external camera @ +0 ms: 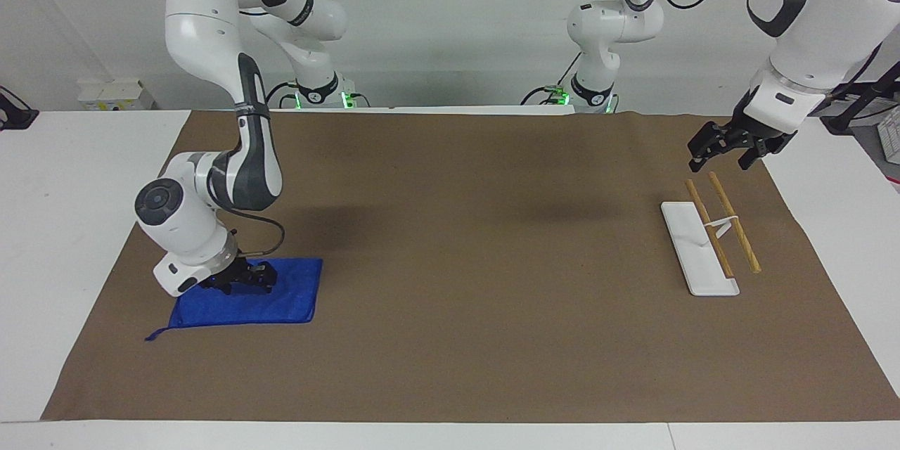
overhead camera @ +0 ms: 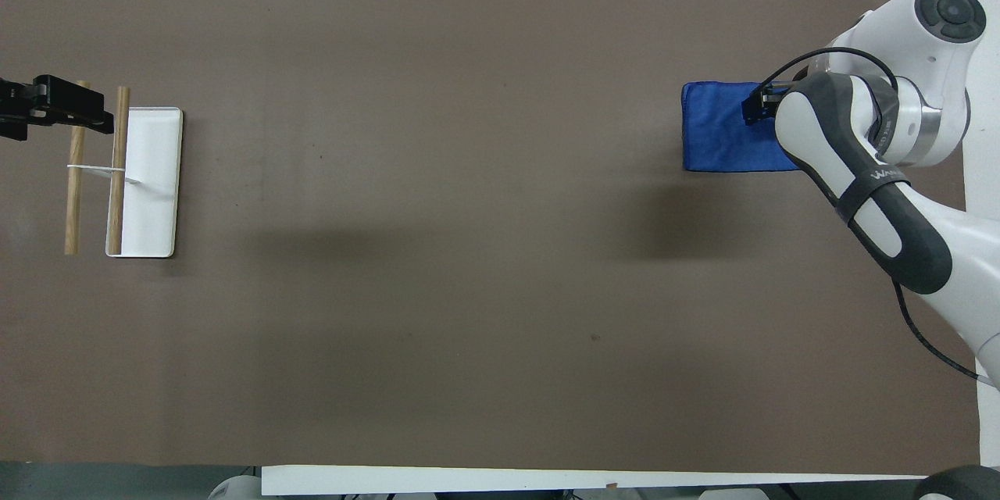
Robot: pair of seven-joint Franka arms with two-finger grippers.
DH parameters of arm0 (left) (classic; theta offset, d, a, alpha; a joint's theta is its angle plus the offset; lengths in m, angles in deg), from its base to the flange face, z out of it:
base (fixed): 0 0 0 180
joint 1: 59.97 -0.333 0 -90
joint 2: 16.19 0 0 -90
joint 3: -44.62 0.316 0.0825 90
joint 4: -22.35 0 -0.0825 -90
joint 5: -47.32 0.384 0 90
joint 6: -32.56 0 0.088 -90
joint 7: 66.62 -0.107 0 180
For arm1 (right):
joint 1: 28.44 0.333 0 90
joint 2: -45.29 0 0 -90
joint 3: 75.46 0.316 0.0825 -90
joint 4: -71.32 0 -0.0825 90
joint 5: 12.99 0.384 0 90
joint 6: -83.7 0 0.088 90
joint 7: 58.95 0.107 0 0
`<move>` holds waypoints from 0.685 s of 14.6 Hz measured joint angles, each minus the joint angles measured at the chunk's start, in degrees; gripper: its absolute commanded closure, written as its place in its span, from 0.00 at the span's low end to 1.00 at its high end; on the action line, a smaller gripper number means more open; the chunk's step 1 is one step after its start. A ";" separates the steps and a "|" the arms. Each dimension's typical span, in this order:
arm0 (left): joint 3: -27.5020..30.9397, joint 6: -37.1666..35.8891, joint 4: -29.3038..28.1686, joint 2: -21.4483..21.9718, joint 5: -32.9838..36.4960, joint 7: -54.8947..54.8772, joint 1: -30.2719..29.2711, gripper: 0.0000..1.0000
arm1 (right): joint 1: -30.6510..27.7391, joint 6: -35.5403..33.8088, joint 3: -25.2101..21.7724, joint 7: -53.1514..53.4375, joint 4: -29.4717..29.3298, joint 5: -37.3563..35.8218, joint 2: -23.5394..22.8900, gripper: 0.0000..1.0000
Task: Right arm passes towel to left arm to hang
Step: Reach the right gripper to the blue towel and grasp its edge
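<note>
The blue towel (overhead camera: 729, 130) is thin and lies flat with its free corners (overhead camera: 688, 166) spread out, so it will fall into drooping folds when I lift one of its edges.
The blue towel (external camera: 281, 301) (overhead camera: 715, 137) lies flat on the brown mat at the right arm's end of the table, its thin loop (external camera: 156, 334) trailing from the corner farthest from the robots. My right gripper (external camera: 239, 280) (overhead camera: 756, 105) is down on the middle of the towel, open, fingers spread on the cloth; its forearm hides part of the towel in the overhead view. My left gripper (external camera: 723, 153) (overhead camera: 70, 103) hangs open and empty over the end of the rack farther from the robots.
The rack, a white base tray (external camera: 692, 256) (overhead camera: 152, 203) carrying two wooden rods (external camera: 737, 233) (overhead camera: 73, 195) on a thin white support, stands at the left arm's end. The brown mat (external camera: 492, 281) covers the table between rack and towel.
</note>
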State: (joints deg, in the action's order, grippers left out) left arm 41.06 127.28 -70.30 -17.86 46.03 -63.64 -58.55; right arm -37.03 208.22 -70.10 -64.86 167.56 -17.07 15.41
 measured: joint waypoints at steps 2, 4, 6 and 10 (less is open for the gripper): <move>0.03 0.01 0.00 0.00 0.00 0.06 0.00 0.00 | 0.00 0.03 0.00 -1.00 0.45 -0.11 -0.03 0.12; 0.03 0.01 0.00 0.00 0.00 0.08 0.00 0.00 | -0.03 0.24 -0.01 -1.08 1.01 -0.12 -0.03 0.15; 0.03 0.01 0.00 0.00 0.00 0.10 0.00 0.00 | -0.23 0.33 -0.07 -1.16 1.42 -0.18 -0.04 0.27; 0.04 0.01 -0.01 0.00 0.00 0.16 0.00 0.00 | -0.41 0.46 -0.07 -1.36 1.75 -0.24 0.01 0.66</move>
State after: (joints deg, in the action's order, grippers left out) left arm 41.10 127.29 -70.31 -17.86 46.03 -63.48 -58.55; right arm -37.45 208.68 -70.17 -66.23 169.31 -17.31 15.42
